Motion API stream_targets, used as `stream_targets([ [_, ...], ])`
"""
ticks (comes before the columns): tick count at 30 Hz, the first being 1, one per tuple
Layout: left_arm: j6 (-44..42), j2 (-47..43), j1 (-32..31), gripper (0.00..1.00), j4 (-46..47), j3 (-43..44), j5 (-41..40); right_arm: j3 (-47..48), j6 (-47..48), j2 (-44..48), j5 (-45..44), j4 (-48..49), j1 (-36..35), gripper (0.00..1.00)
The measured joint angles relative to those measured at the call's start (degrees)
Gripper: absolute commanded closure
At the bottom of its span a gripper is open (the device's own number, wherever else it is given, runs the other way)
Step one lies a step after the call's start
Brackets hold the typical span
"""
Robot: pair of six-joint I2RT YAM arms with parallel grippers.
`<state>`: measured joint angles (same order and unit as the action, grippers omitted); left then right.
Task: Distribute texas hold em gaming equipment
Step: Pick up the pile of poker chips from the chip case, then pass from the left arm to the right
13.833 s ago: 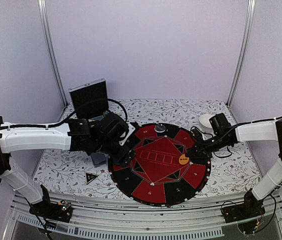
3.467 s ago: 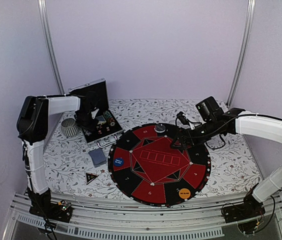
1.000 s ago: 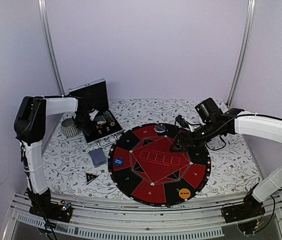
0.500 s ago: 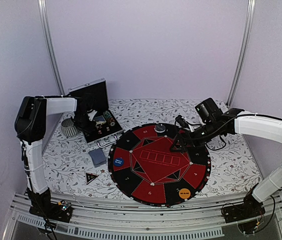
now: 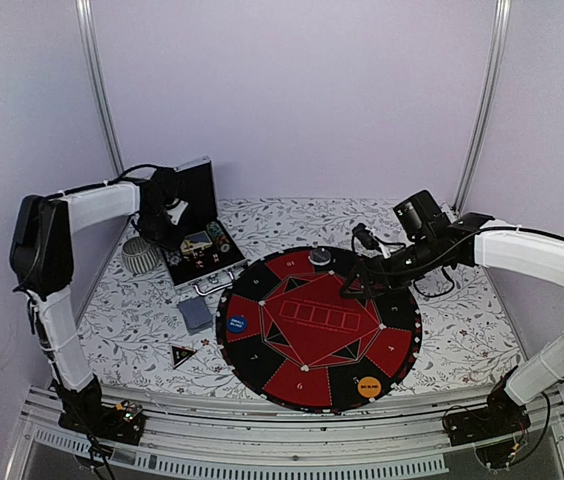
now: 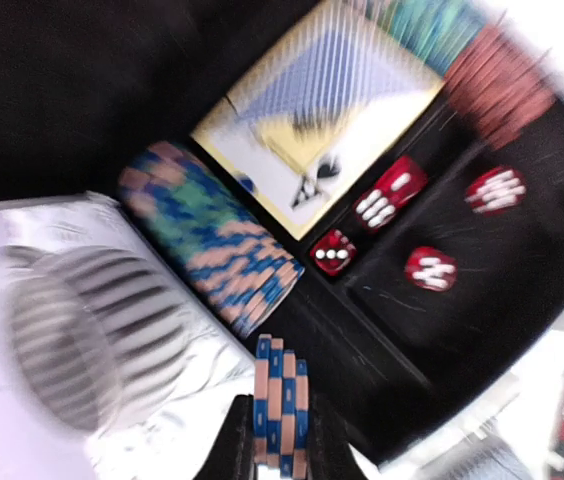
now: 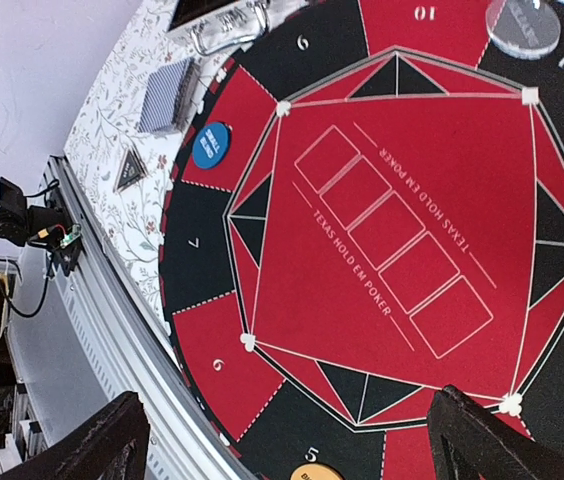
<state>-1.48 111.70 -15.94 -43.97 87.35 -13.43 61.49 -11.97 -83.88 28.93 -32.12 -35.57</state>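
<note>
The striped chips stick out past the left gripper's fingers, so the robot's open right gripper should keep moving toward their free edge until it closes there.
My left gripper is shut on a short stack of blue-and-orange striped poker chips, held just above the open case. A longer row of striped chips lies in the case. On the round mat sit the blue blind button and the orange blind button. The card deck and black triangular marker lie left of the mat. My right gripper hangs open over the mat, holding nothing.
The case also holds red dice, a joker card and more chip rows. A ribbed silver cup stands left of the case. A clear round disc rests at the mat's far edge. Cables trail by the right arm.
My left gripper has moved across to the case and shut on the chip stack. The right arm has risen and its gripper has opened.
</note>
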Motion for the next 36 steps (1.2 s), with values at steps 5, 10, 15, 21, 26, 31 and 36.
stream_targets([
  [5,2.64,-16.48,-3.87,1.00,-0.15,0.00,3.30,2.14,-1.64,4.61,-2.32,3.28,-0.39,0.00],
  [10,8.17,-32.22,-12.61,1.00,2.99,-4.02,14.78,3.06,-2.08,8.94,-10.21,11.96,-6.69,0.02],
  [15,16.83,-42.75,-18.97,1.00,8.20,-12.96,26.38,3.82,6.27,8.00,-20.52,23.91,-21.29,0.02],
  [21,25.68,-46.69,-20.63,1.00,13.25,-18.43,35.39,8.41,25.27,-2.05,-26.01,37.18,-29.51,0.01],
  [26,28.81,-47.10,-21.44,1.00,16.20,-20.44,40.54,12.98,38.05,-10.05,-26.97,42.51,-31.54,0.01],
  [31,30.40,-48.96,-21.55,1.00,17.97,-22.75,43.34,17.55,44.70,-14.36,-26.93,44.63,-31.76,0.02],
  [36,30.49,-49.51,-21.55,1.00,18.36,-23.26,44.94,19.89,48.41,-16.50,-27.15,45.86,-31.76,0.40],
])
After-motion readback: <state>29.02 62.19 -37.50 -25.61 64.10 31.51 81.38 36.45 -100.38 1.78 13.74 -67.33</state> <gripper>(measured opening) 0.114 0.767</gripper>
